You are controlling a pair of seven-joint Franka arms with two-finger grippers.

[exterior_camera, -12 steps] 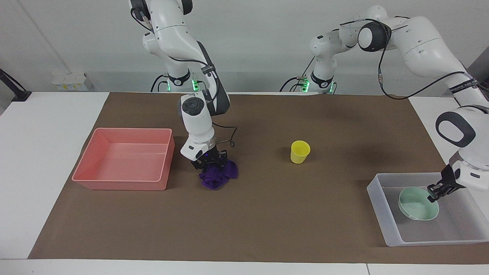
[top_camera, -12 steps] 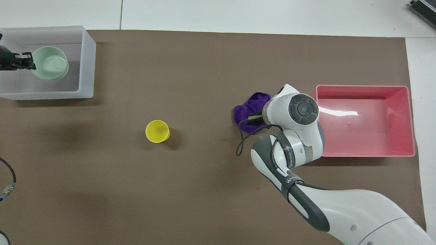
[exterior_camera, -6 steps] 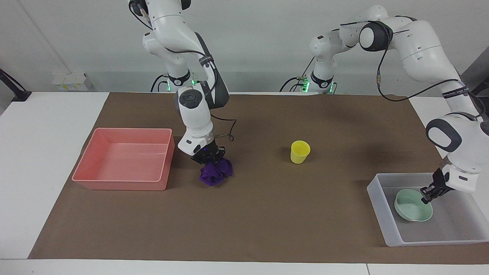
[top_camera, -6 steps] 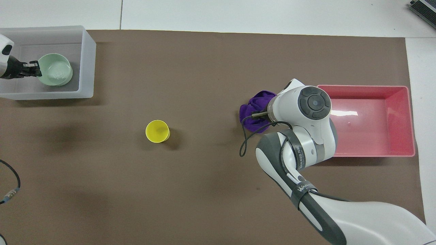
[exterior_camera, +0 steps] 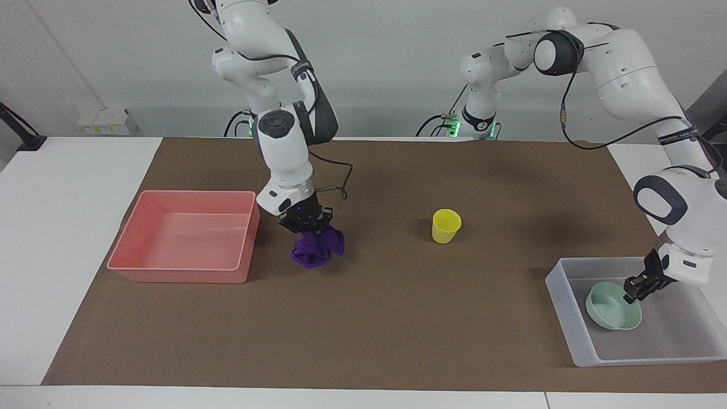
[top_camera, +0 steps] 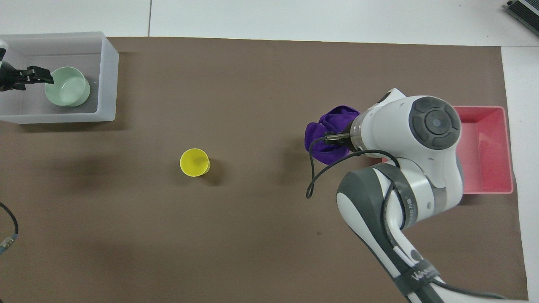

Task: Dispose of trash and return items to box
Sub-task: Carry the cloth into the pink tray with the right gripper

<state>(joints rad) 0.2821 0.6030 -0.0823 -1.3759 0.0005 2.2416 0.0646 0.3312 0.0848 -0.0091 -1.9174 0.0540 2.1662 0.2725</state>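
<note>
I expect the yellow cup (top_camera: 195, 162) to nest upright inside the bowl when I lower it, since the mint-green bowl's opening (top_camera: 67, 86) is wider than the cup.
My right gripper (exterior_camera: 307, 225) is shut on the purple cloth wad (exterior_camera: 317, 250) and holds it just above the brown mat, beside the pink bin (exterior_camera: 182, 274). In the overhead view the cloth (top_camera: 330, 134) sticks out from under my right wrist. The mint-green bowl (exterior_camera: 613, 309) rests on the floor of the translucent box (exterior_camera: 562, 309) at the left arm's end. My left gripper (exterior_camera: 634, 292) is open at the bowl's rim, inside the box. The yellow cup (exterior_camera: 446, 226) stands upright on the mat between the two arms. The overhead view also shows the bowl (top_camera: 67, 86), the box (top_camera: 107, 75), the cup (top_camera: 194, 162) and my left gripper (top_camera: 44, 75).
The pink bin (top_camera: 509, 147) is empty and lies at the right arm's end, partly covered by my right arm in the overhead view. A brown mat (exterior_camera: 397, 318) covers most of the white table. A loose cable hangs from my right wrist.
My right gripper has lifted the purple cloth off the mat and carried it toward the pink bin. My left gripper has set the bowl down in the box and let go of it.
</note>
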